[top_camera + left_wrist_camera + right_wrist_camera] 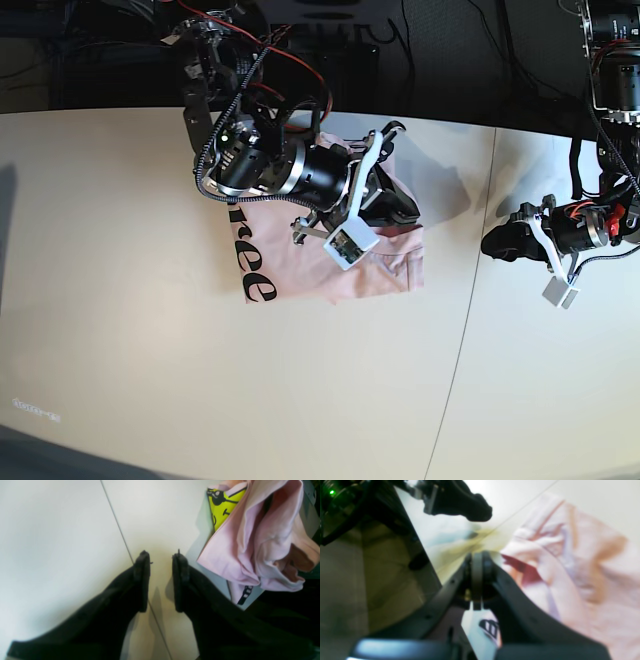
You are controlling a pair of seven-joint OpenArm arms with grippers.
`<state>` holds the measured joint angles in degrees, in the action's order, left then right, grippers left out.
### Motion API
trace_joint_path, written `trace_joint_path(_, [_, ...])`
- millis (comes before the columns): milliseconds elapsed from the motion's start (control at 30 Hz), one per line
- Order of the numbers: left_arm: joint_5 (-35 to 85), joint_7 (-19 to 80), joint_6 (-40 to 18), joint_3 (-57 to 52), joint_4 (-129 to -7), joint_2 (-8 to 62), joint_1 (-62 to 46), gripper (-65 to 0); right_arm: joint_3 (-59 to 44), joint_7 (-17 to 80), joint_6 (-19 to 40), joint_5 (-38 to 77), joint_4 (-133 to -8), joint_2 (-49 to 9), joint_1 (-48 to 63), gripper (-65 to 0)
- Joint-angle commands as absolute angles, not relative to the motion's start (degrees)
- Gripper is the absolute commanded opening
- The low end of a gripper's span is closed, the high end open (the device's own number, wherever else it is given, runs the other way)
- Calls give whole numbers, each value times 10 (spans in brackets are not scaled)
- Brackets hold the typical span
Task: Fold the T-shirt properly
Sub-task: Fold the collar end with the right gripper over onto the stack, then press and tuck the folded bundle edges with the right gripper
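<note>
The robot's right gripper has its closed fingers empty beside the T-shirt's fold (pixel 516 553), so it should move back, open and grab the bunched edge (pixel 295 580) near the back of the table.
The pale pink T-shirt (pixel 300 272) lies folded over on the white table, black lettering (pixel 252 268) showing at its left edge. My right gripper (pixel 400 207) hangs over the shirt's bunched right side. In the right wrist view that gripper (pixel 477 557) is shut, pads pressed together, with pink cloth (pixel 582 567) just right of the tips and none visible between them. My left gripper (pixel 161 555) stands open over bare table, nothing between its fingers. The rumpled shirt (pixel 250 535) and its yellow graphic (pixel 222 507) lie up and to its right.
A table seam (pixel 465 330) runs front to back between the shirt and my left gripper (pixel 500 243). Cables and arm mounts crowd the table's back edge (pixel 120 110). The table edge (pixel 420 545), with floor beyond it, lies left of the right gripper.
</note>
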<state>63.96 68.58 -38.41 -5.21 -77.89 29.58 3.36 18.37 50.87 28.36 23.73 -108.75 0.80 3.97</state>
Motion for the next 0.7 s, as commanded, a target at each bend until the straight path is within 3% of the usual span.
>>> trace_joint_path(0, [651, 680, -400, -57, -787, 307, 44, -489, 183, 502, 302, 244, -1103, -5, 36, -650])
trace_joint_path(267, [659, 679, -400, -57, -787, 322, 43, -489, 182, 507, 302, 231, -1119, -88, 85, -650])
trace_joint_path(667, [666, 679, -400, -57, -787, 324, 43, -489, 223, 413, 302, 251, -1068, -82, 121, -650])
